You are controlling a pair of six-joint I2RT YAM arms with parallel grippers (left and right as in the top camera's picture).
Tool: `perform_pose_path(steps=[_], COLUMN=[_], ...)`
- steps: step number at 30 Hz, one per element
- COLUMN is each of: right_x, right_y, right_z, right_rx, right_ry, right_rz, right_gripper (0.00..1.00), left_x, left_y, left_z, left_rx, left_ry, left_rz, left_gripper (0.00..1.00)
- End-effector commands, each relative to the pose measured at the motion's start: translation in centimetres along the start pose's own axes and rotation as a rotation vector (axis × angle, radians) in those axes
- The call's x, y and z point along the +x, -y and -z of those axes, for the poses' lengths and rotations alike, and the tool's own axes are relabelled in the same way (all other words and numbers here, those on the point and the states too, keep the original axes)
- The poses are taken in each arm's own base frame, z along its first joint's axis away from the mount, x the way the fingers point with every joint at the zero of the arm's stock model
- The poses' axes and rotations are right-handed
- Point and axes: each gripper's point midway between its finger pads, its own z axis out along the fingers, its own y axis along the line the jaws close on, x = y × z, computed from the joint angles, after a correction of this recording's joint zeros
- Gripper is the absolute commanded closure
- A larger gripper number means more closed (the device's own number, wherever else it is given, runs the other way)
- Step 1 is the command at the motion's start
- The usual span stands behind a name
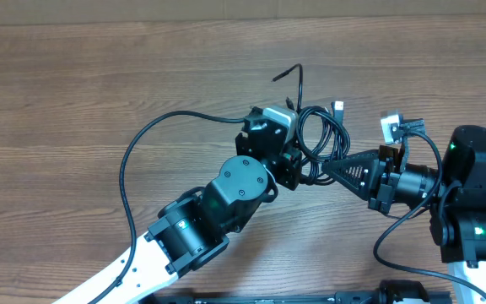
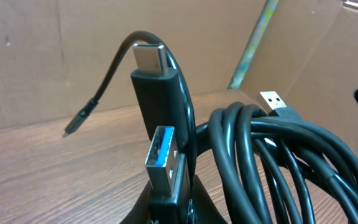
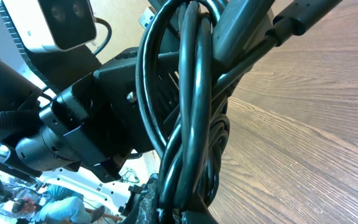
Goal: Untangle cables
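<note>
Several loops together [image 1: 341, 145] are pinched in my right gripper while my left gripper holds the plugs, so my right gripper should open and my left gripper should pull the knot [image 1: 301, 139] clear.
The cables [image 1: 319, 135] are a knot of thin black loops at the table's middle. One silver plug [image 1: 338, 107] sticks out at the back, and a loose end [image 1: 289, 74] curls up just to the left of it. My left gripper [image 1: 300, 165] is shut on the cables' plugs. In the left wrist view a blue-tongued USB plug [image 2: 165, 163] and a taller black plug [image 2: 157, 87] stand between its fingers [image 2: 197, 202], with the coils [image 2: 278, 155] to the right. My right gripper [image 1: 321, 169] meets the knot from the right, shut on several loops [image 3: 191, 124] at its jaws [image 3: 191, 213].
The left arm's own thick black wire [image 1: 129, 169] arcs over the wooden table [image 1: 74, 84] on the left. The left arm's wrist camera [image 3: 70, 22] and body sit close against the bundle in the right wrist view. The right arm's wrist joints stand at the right edge.
</note>
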Motion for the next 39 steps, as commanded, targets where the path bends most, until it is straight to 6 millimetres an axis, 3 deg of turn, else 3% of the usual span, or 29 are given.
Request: perform_pose_path(steps=[1,10,21,30,36,39], right_x=[-0.1,0.5,0.5,0.3,-0.1,-0.1], right_y=[-1.3,-1.2,-1.2,-0.8,-0.9,-0.9], right_z=[0.1,0.1,0.1,0.1,0.1,0.1], right_rx=[-0.036,-0.035,-0.035,-0.011,-0.012,-0.013], right_ry=[-0.005,-0.019,-0.02,-0.011,-0.003,-0.003], right_rz=[0.032,0.036,0.032,0.045,0.073,0.075], right_gripper=[0.96,0.96,0.88,0.59,0.6,0.71], left_x=[-1.8,-2.6,-2.4,-1.4,-1.0,-0.8], left_y=[-1.6,-3.7,-2.9,0.2,1.2,1.3], left_z=[0.1,0.5,0.4,0.0,0.0,-0.1], left_rx=[-0.089,-0.197,-0.158,0.014,0.072,0.072], left_ry=[0.071,0.143,0.122,0.043,0.017,0.01], left_rz=[0.097,0.32,0.28,0.139,0.127,0.126], left_gripper=[0.96,0.96,0.96,0.96,0.96,0.96])
